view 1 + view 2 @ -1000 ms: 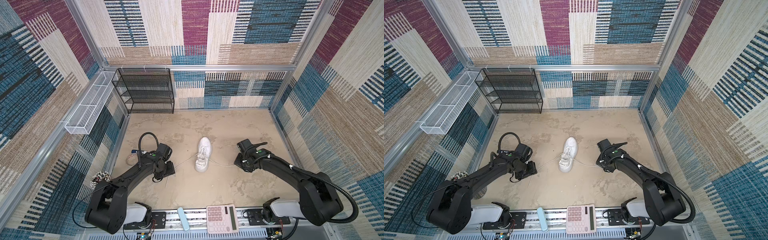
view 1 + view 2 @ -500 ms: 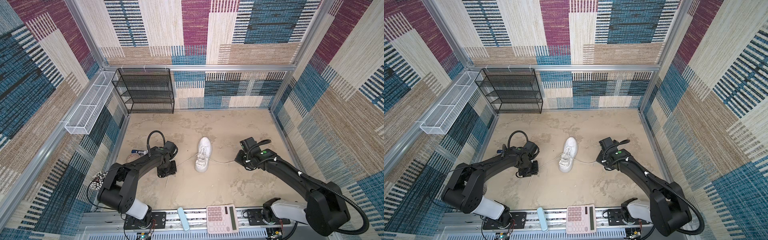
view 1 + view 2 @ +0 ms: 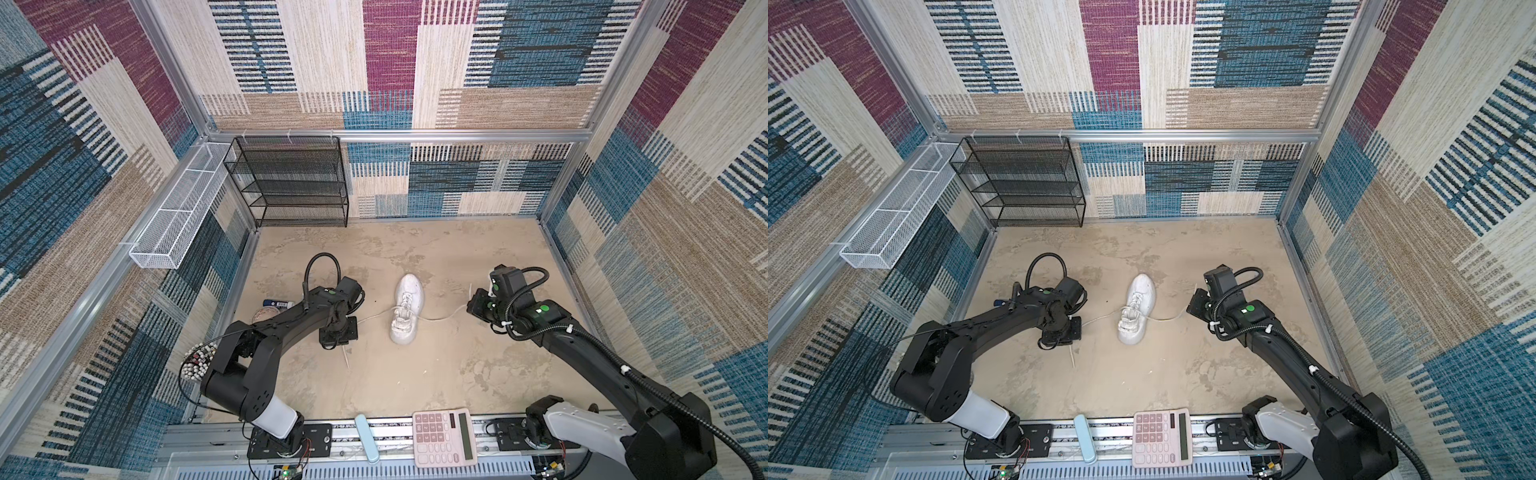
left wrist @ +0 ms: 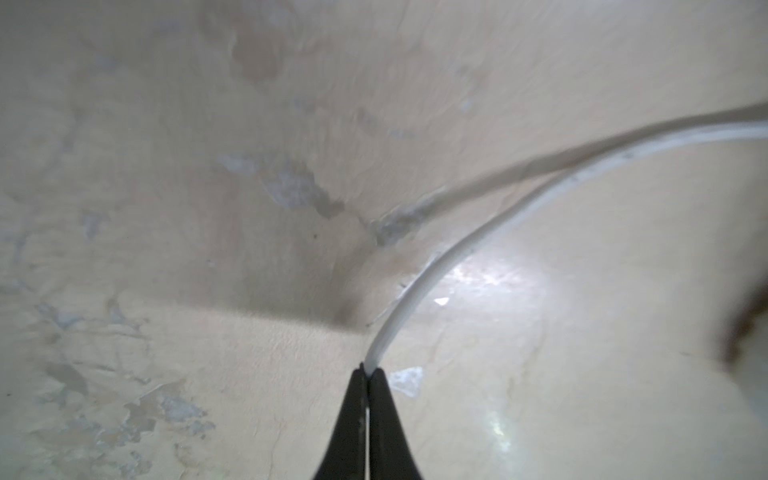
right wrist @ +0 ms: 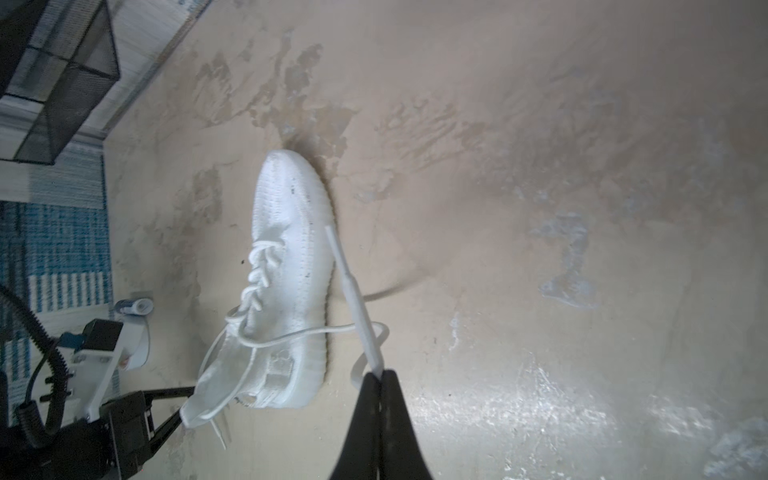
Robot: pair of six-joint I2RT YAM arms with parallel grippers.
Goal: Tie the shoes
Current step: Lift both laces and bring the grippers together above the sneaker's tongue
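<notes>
My right gripper should keep carrying the other lace over the shoe [image 3: 409, 296] and let go of it beyond, while my left gripper stretches one lace low [image 3: 376, 315] beside the shoe.
The white shoe [image 3: 406, 309] [image 3: 1137, 309] [image 5: 286, 282] lies mid-floor, toe toward the back wall, with its laces untied. Its left lace [image 3: 372, 318] runs out to my left gripper [image 3: 338, 337] [image 4: 368, 370], which is shut on the lace [image 4: 419, 291] just above the floor; the loose end trails toward the front [image 3: 345, 360]. The right lace [image 3: 440, 318] runs to my right gripper [image 3: 471, 306] [image 5: 380, 374], which is shut on it near its end. The stiff tip [image 5: 349, 282] sticks out past the fingertips.
A black mesh rack [image 3: 291, 183] stands at the back left, with a white wire basket [image 3: 174, 220] on the left wall. Small items [image 3: 274, 305] lie by the left wall. A pink calculator [image 3: 444, 436] and a light blue case [image 3: 366, 438] rest on the front rail.
My left gripper has shifted slightly toward the shoe and gone from open to shut on the left lace. The right gripper stays shut on its lace and has risen well above the floor.
</notes>
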